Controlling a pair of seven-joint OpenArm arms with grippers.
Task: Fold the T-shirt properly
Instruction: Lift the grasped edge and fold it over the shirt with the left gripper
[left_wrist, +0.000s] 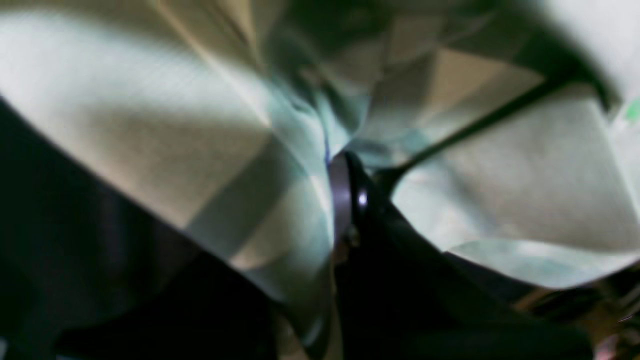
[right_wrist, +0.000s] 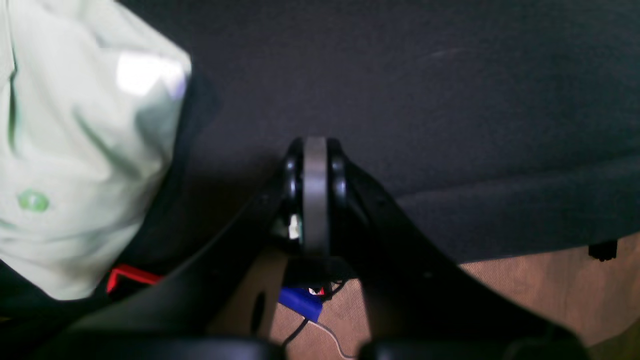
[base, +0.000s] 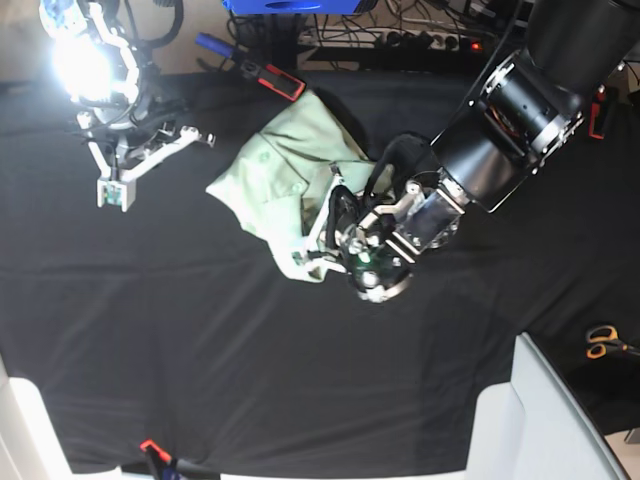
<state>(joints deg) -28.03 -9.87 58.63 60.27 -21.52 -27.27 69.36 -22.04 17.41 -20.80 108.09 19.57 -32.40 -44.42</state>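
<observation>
The T-shirt lies askew, its back corner (base: 311, 102) by the red clamp. My left gripper should pull the held fold (base: 306, 264) toward the front and turn the T-shirt square.
The T-shirt (base: 275, 175) is a pale mint-green heap, crumpled on the black table (base: 200, 330) at back centre. My left gripper (base: 322, 240) is at its near right edge and is shut on a fold of the cloth. In the left wrist view the shirt (left_wrist: 150, 130) fills the frame and the left gripper (left_wrist: 345, 167) pinches the fabric. My right gripper (base: 112, 190) hangs over bare table to the shirt's left, shut and empty. In the right wrist view the right gripper (right_wrist: 315, 150) has its pads together, and a buttoned part of the shirt (right_wrist: 75, 150) lies at the left.
A red clamp (base: 280, 82) with a blue handle (base: 212, 43) lies at the table's back edge, with cables behind. Scissors (base: 603, 342) lie at the far right. A white bin (base: 545, 420) stands at the front right corner.
</observation>
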